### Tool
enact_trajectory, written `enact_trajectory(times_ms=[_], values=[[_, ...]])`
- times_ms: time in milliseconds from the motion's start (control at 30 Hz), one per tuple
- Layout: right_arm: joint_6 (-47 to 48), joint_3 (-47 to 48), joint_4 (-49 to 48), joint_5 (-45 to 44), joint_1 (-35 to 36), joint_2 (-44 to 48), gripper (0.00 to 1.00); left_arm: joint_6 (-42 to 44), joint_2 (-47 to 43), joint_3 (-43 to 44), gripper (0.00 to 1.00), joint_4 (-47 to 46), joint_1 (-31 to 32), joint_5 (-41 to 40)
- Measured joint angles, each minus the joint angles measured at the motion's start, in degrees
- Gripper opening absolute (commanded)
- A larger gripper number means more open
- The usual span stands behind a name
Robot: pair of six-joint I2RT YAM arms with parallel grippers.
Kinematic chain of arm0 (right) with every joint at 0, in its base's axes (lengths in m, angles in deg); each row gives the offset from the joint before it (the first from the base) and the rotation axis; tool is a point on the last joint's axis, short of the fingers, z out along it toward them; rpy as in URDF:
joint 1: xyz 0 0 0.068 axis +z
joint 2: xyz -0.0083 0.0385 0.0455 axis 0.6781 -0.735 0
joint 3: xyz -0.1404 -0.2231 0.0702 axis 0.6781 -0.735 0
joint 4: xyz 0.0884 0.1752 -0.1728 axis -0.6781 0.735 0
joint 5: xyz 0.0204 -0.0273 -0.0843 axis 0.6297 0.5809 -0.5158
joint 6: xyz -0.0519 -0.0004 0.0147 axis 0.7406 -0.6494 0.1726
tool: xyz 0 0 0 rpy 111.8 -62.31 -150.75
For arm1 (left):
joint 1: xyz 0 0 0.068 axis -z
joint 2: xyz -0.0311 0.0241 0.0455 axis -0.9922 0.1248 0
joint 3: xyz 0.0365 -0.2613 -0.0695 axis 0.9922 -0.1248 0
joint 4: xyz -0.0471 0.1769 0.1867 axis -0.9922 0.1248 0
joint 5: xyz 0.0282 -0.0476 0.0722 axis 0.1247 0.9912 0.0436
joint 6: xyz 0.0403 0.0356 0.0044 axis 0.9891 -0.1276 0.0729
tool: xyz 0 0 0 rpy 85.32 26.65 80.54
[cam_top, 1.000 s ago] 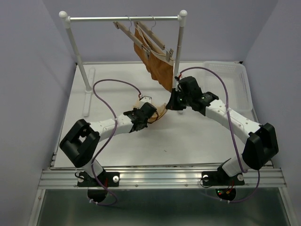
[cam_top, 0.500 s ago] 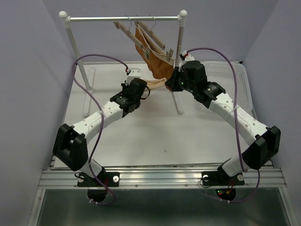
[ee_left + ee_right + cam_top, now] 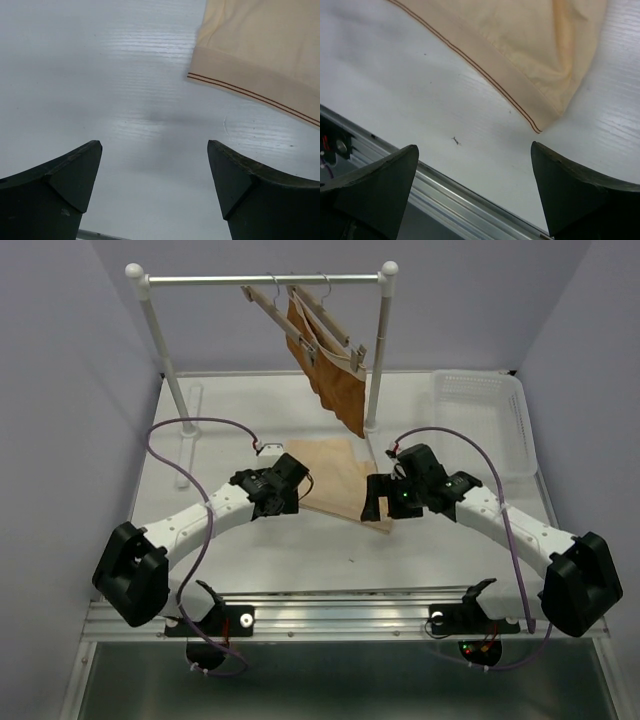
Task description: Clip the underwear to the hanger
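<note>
My grippers should turn the underwear until its hem faces my left gripper's side (image 3: 279, 531) before they clip it, because the underwear's striped hem (image 3: 341, 517) is facing the front bar.
The pale beige underwear (image 3: 335, 478) lies spread flat on the white table between my two grippers. My left gripper (image 3: 286, 496) hovers at its left edge, open and empty. In the left wrist view, the underwear's hem (image 3: 260, 55) shows ahead to the right of the left gripper (image 3: 155, 150). My right gripper (image 3: 377, 498) stands open at the cloth's right corner. The right wrist view shows that corner of the underwear (image 3: 520, 45) just beyond the right gripper (image 3: 475, 152). The bare wooden hanger (image 3: 282, 318) hangs by its wire hook on the rail at the back.
A white clothes rack (image 3: 265, 280) stands at the back, its right post (image 3: 376, 360) just behind the cloth. A rust-brown garment (image 3: 338, 385) hangs there on a second wooden hanger. A white basket (image 3: 485, 415) sits at the back right. The table's metal front rail (image 3: 445, 197) runs under the right gripper.
The right arm came down from near the rack towards the front of the table. The underwear, held up between them before, now lies flat; both grippers have opened and let go of it.
</note>
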Motion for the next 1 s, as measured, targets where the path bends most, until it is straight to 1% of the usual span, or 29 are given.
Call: enact_trajectory(times_ms=[167,333,433,533,633,767,867,1000], values=[[3.4,4.7,2.9,2.4,0.0,0.4,1.00,-3.5,-6.0,2.2,0.99,2.8,0.0,0.4],[3.6,8.9,1.0,1.7,0.0,-1.1,1.00,-4.0,-6.1,6.0,0.99,-2.0,0.0,1.7],[2.5,10.5,-1.2,0.6,0.0,-6.5,1.00,-4.2,-2.1,7.8,0.99,-7.7,-0.2,5.0],[2.1,10.3,-2.3,-0.4,0.0,-11.0,1.00,-4.8,4.8,9.9,0.99,-11.5,-0.6,7.8],[2.4,8.8,-3.7,-0.9,0.0,-12.4,1.00,-5.7,11.0,10.8,0.99,-13.7,-1.4,10.7],[3.7,6.0,-6.9,-0.6,0.0,-12.6,1.00,-7.0,19.3,10.8,0.99,-16.3,-3.9,16.2],[4.9,3.1,-10.2,0.1,0.1,-13.2,1.00,-8.0,22.4,10.0,0.99,-18.1,-5.9,18.7],[5.6,-1.6,-13.8,-0.2,1.4,-14.1,1.00,-9.0,22.3,9.4,0.99,-21.1,-8.5,21.0]])
